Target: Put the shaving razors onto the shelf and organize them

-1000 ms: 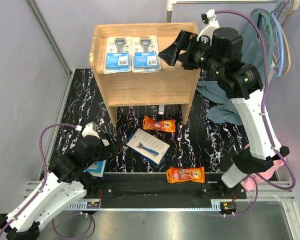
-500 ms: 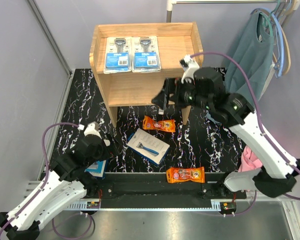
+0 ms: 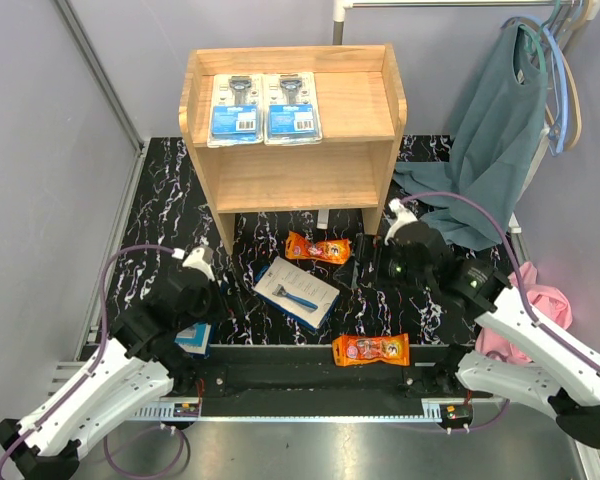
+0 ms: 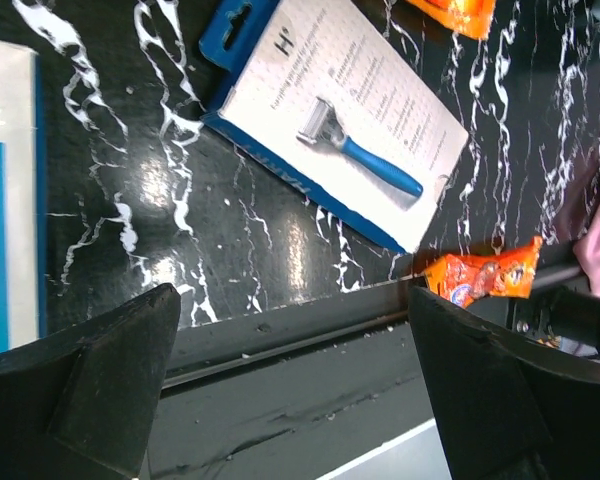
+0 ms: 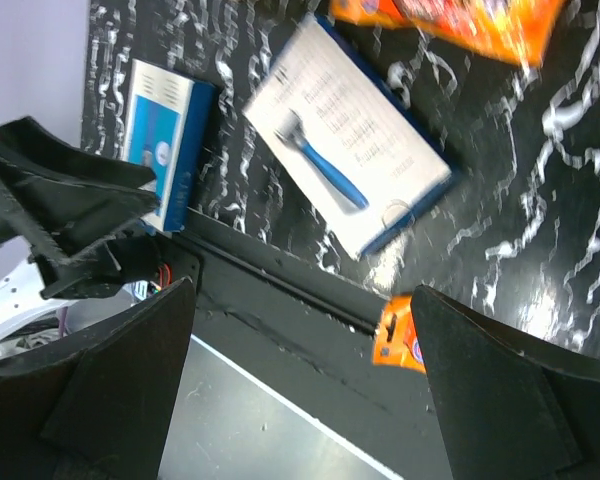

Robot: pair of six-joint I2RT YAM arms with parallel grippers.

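Observation:
The orange packet at the front bar [image 3: 372, 350] has its loose end [image 3: 339, 351] pointing at my open left gripper, so I keep moving closer until my fingers close around that end.
The wooden shelf [image 3: 292, 180] stands at the back, with two blister razor packs [image 3: 234, 110] [image 3: 291, 108] side by side on its top tier. A white-and-blue box [image 3: 296, 292] lies mid-table and shows in the left wrist view [image 4: 340, 160] and the right wrist view [image 5: 345, 185]. A second box [image 3: 192, 338] lies by my left gripper [image 3: 195, 300] and also shows at the left edge of its wrist view [image 4: 5, 200]. One orange packet [image 3: 317, 247] lies before the shelf, another [image 3: 370, 349] near the front rail. Both grippers, left [image 4: 292, 300] and right [image 5: 302, 295], are open and empty. My right gripper [image 3: 388, 265] hovers right of the far packet.
A teal cloth [image 3: 500, 140] hangs on hangers at the back right, its hem draped on the table. A pink cloth [image 3: 520, 320] lies at the right edge. A black rail [image 3: 310, 375] runs along the front. The shelf's lower tier is bare.
My right arm swung down from beside the shelf top to low over the table in front of the shelf's right leg. My left arm shifted slightly right.

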